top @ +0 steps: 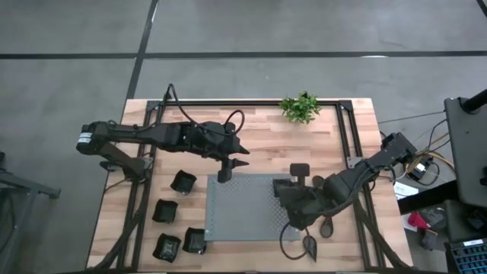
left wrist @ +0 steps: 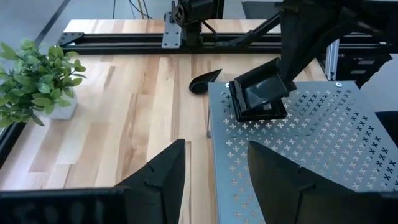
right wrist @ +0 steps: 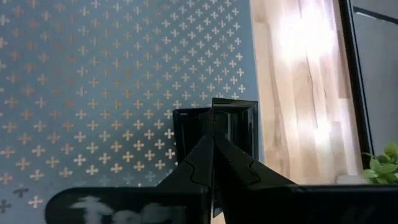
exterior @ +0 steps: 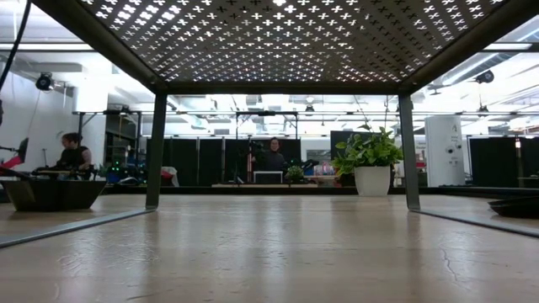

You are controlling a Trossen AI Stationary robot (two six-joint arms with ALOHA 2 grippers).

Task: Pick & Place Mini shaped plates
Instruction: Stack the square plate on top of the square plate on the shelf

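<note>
The held square plate (left wrist: 266,91) is tilted over the lower square plate, so the robot's right gripper should open and let the held plate come to rest flat inside the lower one (left wrist: 242,107).
My right gripper (top: 293,199) is over the right part of the raised grey metal rack (top: 243,209), shut on a small square black plate (left wrist: 258,96). My left gripper (left wrist: 211,168) hovers open above the rack's far-left corner (top: 237,160) and holds nothing. Several black plates rest on the wood left of the mat (top: 183,182), (top: 165,210), (top: 168,246), (top: 195,240). Right of the mat lie three teardrop plates (top: 327,226), (top: 310,243). My right gripper pinches the square plate's raised rim (right wrist: 214,115) between its two shut fingers (right wrist: 233,168), one finger inside the dish and one outside. The fingers slant down from the table's right side. The plate looks tilted, its lower edge (left wrist: 261,115) at the rack.
A small green plant (top: 300,107) stands at the table's far edge. A black frame rail (top: 251,103) runs around the tabletop. Bare wood lies between the plant and the rack. In the low view, people sit in the room beyond the table.
</note>
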